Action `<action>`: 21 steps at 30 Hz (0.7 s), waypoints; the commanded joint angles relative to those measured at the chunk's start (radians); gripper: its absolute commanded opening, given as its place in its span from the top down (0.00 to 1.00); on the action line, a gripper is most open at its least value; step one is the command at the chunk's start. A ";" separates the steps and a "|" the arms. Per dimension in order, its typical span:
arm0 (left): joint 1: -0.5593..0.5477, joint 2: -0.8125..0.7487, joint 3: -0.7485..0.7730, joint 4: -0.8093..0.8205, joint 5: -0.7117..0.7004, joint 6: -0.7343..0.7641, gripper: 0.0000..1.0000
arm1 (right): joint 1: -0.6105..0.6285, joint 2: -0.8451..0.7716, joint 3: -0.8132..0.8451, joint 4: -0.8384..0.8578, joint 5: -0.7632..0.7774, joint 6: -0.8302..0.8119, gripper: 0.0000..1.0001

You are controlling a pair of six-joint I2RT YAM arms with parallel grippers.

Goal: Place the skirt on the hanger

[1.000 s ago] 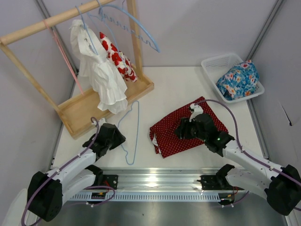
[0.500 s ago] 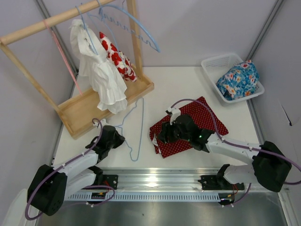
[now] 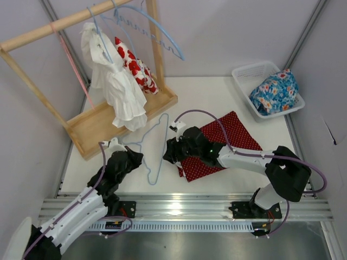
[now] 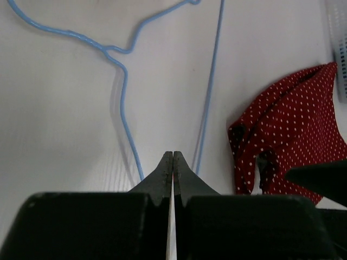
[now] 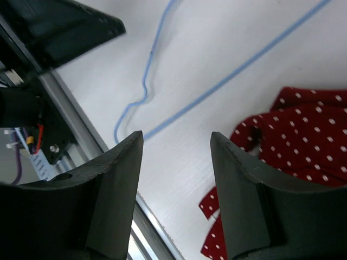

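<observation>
My left gripper is shut between the flat hanger's wires, so my right gripper should raise the hanger's near arm (image 3: 147, 167) before my left gripper takes that arm just beside the hanger's neck.
The pale-blue hanger (image 3: 155, 147) lies flat on the table, its hook pointing left toward the rack base. My left gripper (image 3: 135, 158) is over the hanger's near corner. In the left wrist view its jaws (image 4: 173, 154) are shut, and the hanger's wires (image 4: 126, 108) disappear under the fingers on either side. Whether a wire is pinched does not show. The dark red dotted skirt (image 3: 222, 143) lies crumpled right of the hanger. My right gripper (image 3: 169, 151) hovers open at the skirt's left edge (image 5: 309, 124), with bare table between its fingers (image 5: 176, 143).
A wooden rack (image 3: 127, 114) at the back left holds a white garment (image 3: 119, 86), a red-blotched cloth (image 3: 135, 67) and more hangers. A white basket (image 3: 246, 73) with a blue floral garment (image 3: 274, 89) sits at the back right. A metal rail (image 3: 179, 208) borders the near edge.
My right gripper has moved left from on top of the skirt to its left edge. My left gripper has shut. The hanger has shifted slightly right, with its hook now in view.
</observation>
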 commanded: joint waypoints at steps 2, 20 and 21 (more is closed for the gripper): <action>-0.105 -0.028 0.055 -0.142 -0.155 -0.007 1.00 | 0.017 0.037 0.081 0.092 -0.110 -0.012 0.41; 0.076 0.000 0.057 -0.390 -0.157 -0.243 0.21 | 0.180 0.398 0.370 -0.126 0.186 -0.017 0.41; 0.097 -0.017 0.057 -0.407 -0.151 -0.243 0.16 | 0.186 0.414 0.405 -0.172 0.195 -0.014 0.41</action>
